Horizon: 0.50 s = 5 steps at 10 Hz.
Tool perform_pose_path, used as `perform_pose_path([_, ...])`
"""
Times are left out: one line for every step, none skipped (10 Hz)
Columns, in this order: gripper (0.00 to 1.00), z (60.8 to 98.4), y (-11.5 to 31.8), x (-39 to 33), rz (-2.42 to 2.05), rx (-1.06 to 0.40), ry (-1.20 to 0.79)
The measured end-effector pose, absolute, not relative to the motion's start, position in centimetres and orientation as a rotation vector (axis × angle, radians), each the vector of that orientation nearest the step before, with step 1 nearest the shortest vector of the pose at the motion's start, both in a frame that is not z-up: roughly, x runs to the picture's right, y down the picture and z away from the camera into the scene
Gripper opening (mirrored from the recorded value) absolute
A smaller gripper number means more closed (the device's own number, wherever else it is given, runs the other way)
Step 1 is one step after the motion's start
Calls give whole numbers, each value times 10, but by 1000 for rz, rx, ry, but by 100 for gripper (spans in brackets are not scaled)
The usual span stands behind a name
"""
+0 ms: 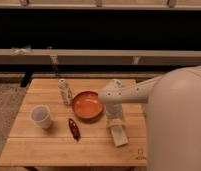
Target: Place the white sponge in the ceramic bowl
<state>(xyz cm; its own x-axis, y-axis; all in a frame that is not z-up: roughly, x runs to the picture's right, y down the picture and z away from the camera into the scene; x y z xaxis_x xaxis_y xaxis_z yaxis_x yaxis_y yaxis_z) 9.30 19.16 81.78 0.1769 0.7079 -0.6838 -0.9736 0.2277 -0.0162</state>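
Note:
My gripper is still open above the white sponge [118, 135], and the ceramic bowl's opening [88, 104] is wider than the sponge is long. The sponge will settle completely inside when I lower it there.
The white sponge [118, 135] lies flat on the wooden table [54, 147], right of centre and near the front. The ceramic bowl [87, 105], glossy orange inside, stands just left of and behind it, with nothing in it. My arm reaches in from the right, and my gripper [114, 119] points down directly over the sponge's far end, to the right of the bowl's rim. The gripper is open and holds nothing. Its tips are close to the sponge; I cannot tell whether they touch.
A white cup [41, 116] stands at the left. A small dark red object [74, 128] lies in front of the bowl. A slim bottle [65, 91] stands behind the bowl's left side. My arm's bulky white body fills the right side.

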Motion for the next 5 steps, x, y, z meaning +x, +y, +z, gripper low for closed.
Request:
perform_pose_path([65, 820, 195, 96, 1253, -526, 648])
perform_pose_path([65, 821, 198, 95, 1233, -555, 661])
perform_pose_path([65, 821, 201, 96, 1208, -610, 673])
perform_pose_path([65, 820, 203, 97, 1197, -645, 674])
perform_pose_path([65, 819, 204, 97, 1187, -676, 672])
